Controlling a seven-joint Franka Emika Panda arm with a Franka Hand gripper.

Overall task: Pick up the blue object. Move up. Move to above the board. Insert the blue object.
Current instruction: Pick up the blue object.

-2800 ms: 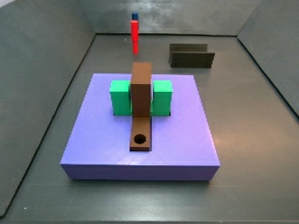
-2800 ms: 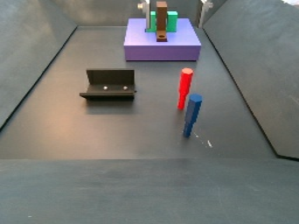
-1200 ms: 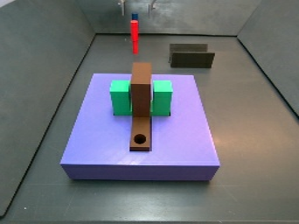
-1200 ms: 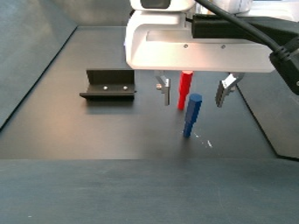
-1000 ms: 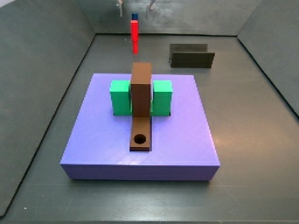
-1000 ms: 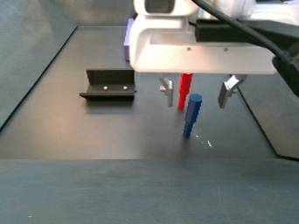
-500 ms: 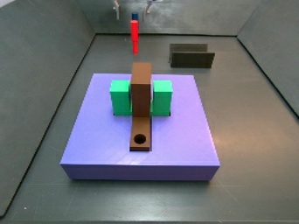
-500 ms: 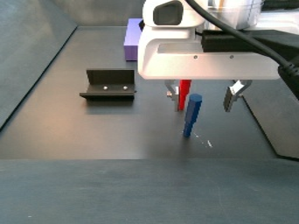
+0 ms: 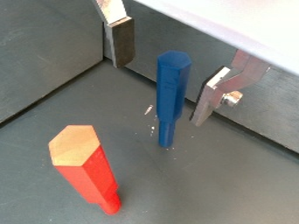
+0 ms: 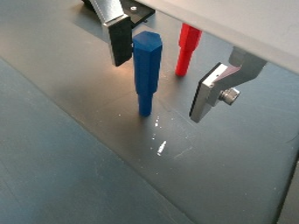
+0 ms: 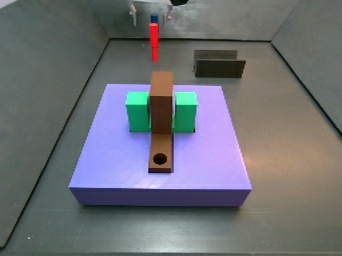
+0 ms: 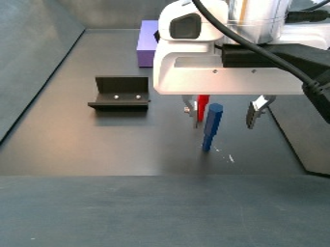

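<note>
The blue object [image 9: 173, 80] narrows [image 9: 169, 120] below its thick head, so only its thin end will sink into the round hole when I lower it.
The blue object [image 9: 170, 96] stands upright on the dark floor; it also shows in the wrist view [image 10: 146, 72] and in a side view [image 12: 211, 129]. My gripper [image 9: 166, 66] is open and straddles its upper part, one finger on each side, neither touching; the gripper also shows in the wrist view [image 10: 163, 67] and in a side view [image 12: 227, 112]. The board [image 11: 162, 119], a brown plank with a round hole at its near end, lies on the purple slab [image 11: 201, 170], held in a green block [image 11: 139, 110].
An upright red stick [image 9: 84, 166] stands close beside the blue object, also in a side view [image 11: 155, 40]. The dark fixture [image 12: 122, 93] stands on the floor, also in a side view [image 11: 219, 64]. Grey walls enclose the floor.
My gripper moved down over the blue object, its fingers now on either side of it. The objects have not moved.
</note>
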